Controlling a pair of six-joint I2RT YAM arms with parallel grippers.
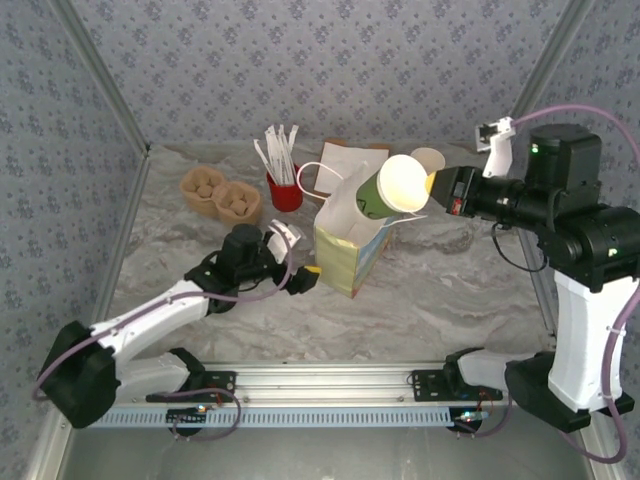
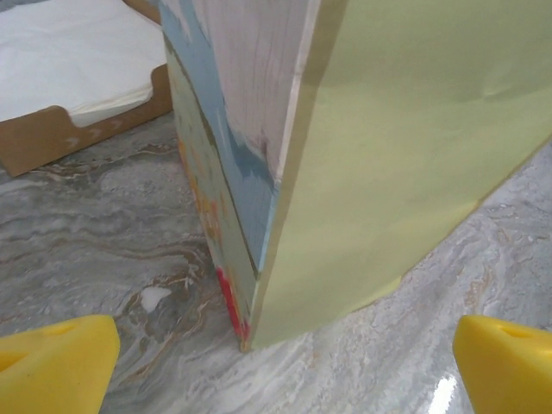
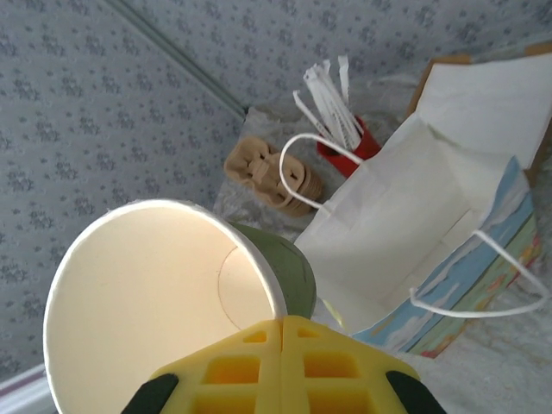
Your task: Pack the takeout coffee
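Note:
I can see that the cup over the bag has an open top [image 1: 404, 184], so next I move my left gripper back to the lid while my right gripper sets the cup upright beside the bag [image 1: 285, 303].
The takeout coffee cup [image 1: 400, 185] is olive-green outside with a cream rim. It hangs tilted over the open mouth of the white-and-yellow paper bag [image 1: 345, 245], bottom end towards the bag. My right gripper [image 1: 432, 183] is shut on the cup's rim. In the right wrist view the yellow fingers [image 3: 250, 362] pinch the cup [image 3: 172, 293] wall, with the bag [image 3: 405, 224] open below. My left gripper [image 1: 300, 252] hangs open above the table by the bag's near corner. In the left wrist view the bag [image 2: 371, 172] rises between the left gripper's [image 2: 280, 358] spread tips, untouched.
A red holder of white sticks [image 1: 285, 190] stands behind the bag, beside a brown pulp carrier [image 1: 220, 195]. A cardboard tray of white napkins [image 1: 350, 160] lies at the back. A pale cup [image 1: 428, 160] sits behind the held one. Patterned walls close in the table.

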